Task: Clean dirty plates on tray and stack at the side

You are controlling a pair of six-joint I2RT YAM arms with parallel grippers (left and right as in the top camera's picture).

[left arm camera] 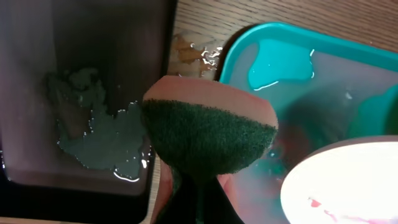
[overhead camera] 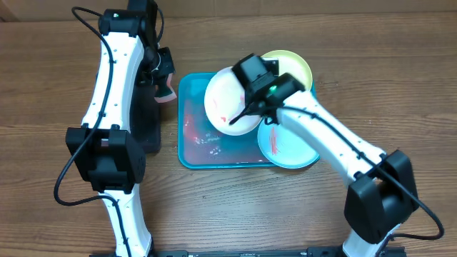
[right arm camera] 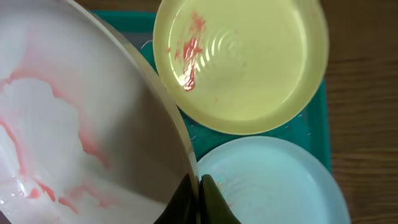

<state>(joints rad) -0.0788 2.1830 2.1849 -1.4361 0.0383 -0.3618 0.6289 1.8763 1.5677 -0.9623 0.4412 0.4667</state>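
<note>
The smeared white plate hangs tilted above the turquoise tray, so my right gripper should lower it flat onto the tray's open bottom and steady it for scrubbing.
My right gripper is shut on the rim of the white plate and holds it tilted above the turquoise tray. In the right wrist view the jaws pinch the white plate's edge; red smears cover it. The lime-green plate lies on the tray's far right and has a red smear. The light aqua plate lies at the near right. My left gripper is shut on a pink sponge with a green scrub pad beside the tray's left edge. The white plate's rim shows there.
A black tray lies left of the turquoise tray, with a puddle in it. Water and red smears lie on the turquoise tray's floor. Spilled water sits on the wooden table between the trays.
</note>
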